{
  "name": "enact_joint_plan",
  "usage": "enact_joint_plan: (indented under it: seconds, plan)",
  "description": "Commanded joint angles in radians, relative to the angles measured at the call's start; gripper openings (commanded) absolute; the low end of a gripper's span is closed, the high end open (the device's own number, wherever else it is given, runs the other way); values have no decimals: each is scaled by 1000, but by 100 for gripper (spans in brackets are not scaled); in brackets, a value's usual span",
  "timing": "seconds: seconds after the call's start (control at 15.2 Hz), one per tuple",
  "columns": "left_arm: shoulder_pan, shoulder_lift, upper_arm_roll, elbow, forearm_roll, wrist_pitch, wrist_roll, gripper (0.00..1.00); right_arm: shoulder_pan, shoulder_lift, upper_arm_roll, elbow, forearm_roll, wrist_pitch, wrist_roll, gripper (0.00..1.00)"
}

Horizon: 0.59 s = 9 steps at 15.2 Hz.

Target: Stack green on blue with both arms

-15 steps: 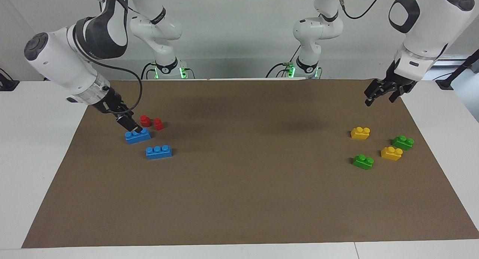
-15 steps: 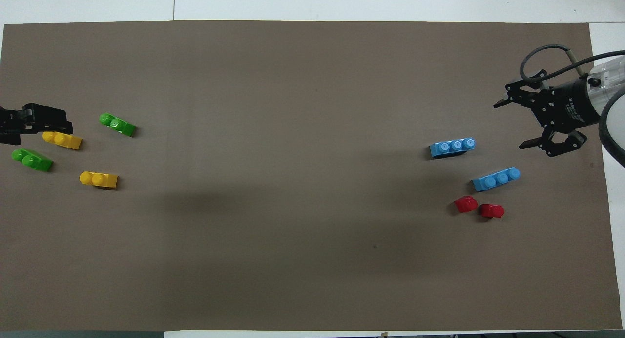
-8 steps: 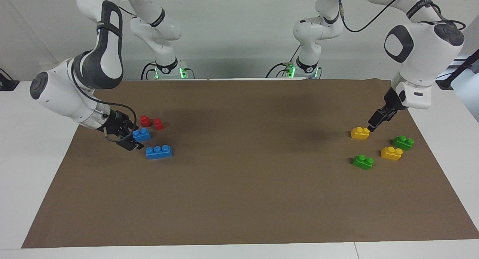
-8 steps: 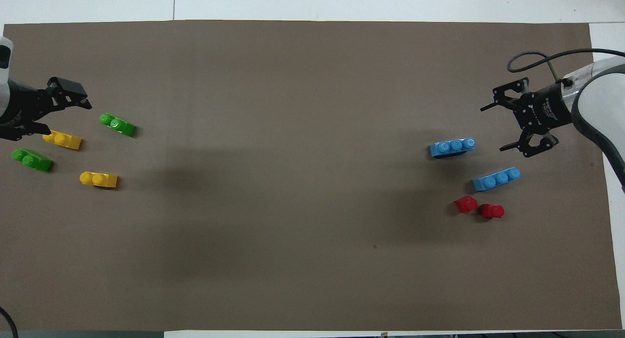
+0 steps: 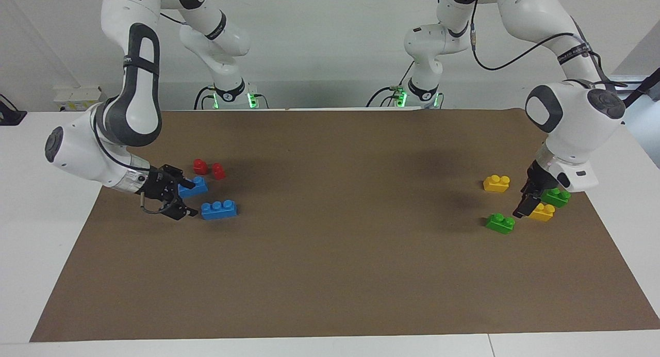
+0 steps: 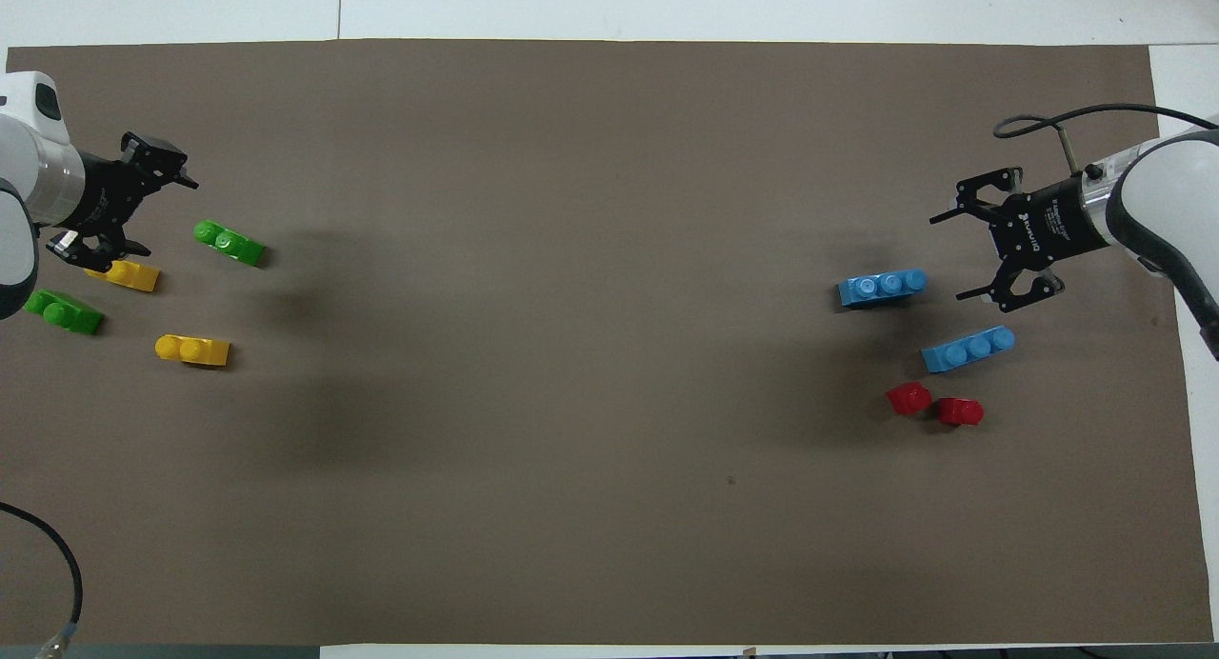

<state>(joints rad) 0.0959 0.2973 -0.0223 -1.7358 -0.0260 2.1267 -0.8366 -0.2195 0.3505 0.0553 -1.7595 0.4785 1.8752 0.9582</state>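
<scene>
The blue stud row [image 6: 891, 282] is longer. An end stud should stay uncovered when I put the farther green brick on top of the farther blue brick [image 6: 882, 289].
Two blue three-stud bricks lie on the brown mat at the right arm's end: one farther from the robots [image 5: 219, 209] [image 6: 881, 286], one nearer [image 5: 196, 185] [image 6: 969, 348]. My right gripper [image 5: 188, 198] [image 6: 952, 257] is open and empty, low over the mat beside the farther blue brick, apart from it. Two green two-stud bricks lie at the left arm's end: one farther [image 5: 500, 223] [image 6: 229, 243], one nearer [image 5: 556, 196] [image 6: 63, 312]. My left gripper [image 5: 525, 205] [image 6: 160, 209] is open and empty, low between them, beside a yellow brick.
Two yellow bricks [image 5: 496, 183] [image 5: 541, 211] lie among the green ones; they also show in the overhead view [image 6: 192, 349] [image 6: 122, 274]. Two small red bricks [image 5: 200, 166] [image 5: 218, 171] sit nearer to the robots than the blue ones.
Both grippers came down, and the left one moved away from the robots. The right one came down beside the farther blue brick. The left one moved past a yellow brick toward the green bricks.
</scene>
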Motion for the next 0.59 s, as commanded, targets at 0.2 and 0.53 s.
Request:
enact_joint_plan:
  seconds: [0.2, 0.53]
  plan:
    - [5, 117, -4, 36, 24, 59, -179, 100, -3, -10, 11, -83, 25, 90, 40, 97]
    - [7, 149, -4, 3, 34, 101, -213, 100, 9, -5, 11, -124, 48, 149, 31, 97]
